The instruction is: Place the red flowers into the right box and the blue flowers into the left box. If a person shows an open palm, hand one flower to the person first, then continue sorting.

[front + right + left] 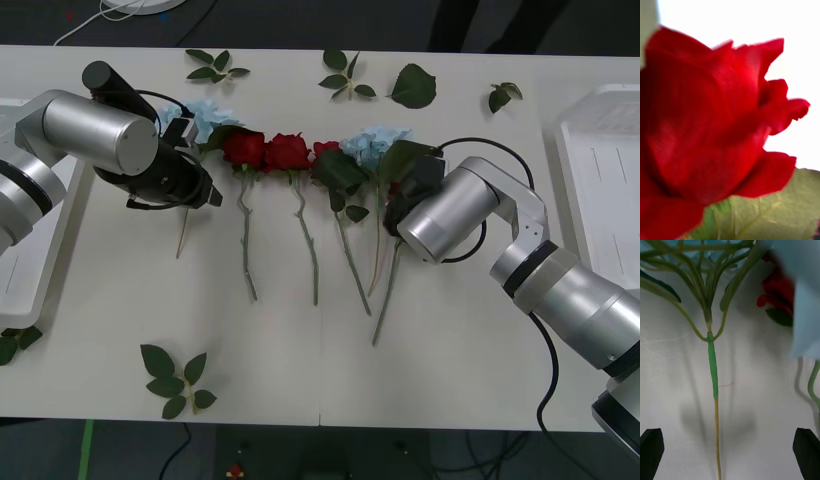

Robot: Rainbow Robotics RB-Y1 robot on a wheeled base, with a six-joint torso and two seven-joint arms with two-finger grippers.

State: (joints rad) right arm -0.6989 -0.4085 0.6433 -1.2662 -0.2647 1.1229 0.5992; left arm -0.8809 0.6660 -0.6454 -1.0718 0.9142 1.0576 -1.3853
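My gripper is going to lift the blue flower. The dark leaf's stalk is joined to the top of the green stem [710, 336], so the leaf [658, 286] will come up with the flower.
Several flowers lie in a row across the table: a blue flower [207, 118] at the left, red flowers [243, 148] [288, 150] in the middle, and another blue flower [375, 142] further right. My left gripper [203, 188] hovers low over the left blue flower's stem [713, 363]. It is open, with its black fingers [651, 450] on either side of the stem. My right gripper [402, 195] is down over a red rose [707, 123], very close to its head. The left box [25, 285] and right box [600, 170] sit at the table's ends.
Loose leaf sprigs lie at the back [215, 68] [345, 75] [412, 87] [505, 95], at the front left [178, 380] and by the left tray [12, 345]. The flower stems run toward the table's front edge.
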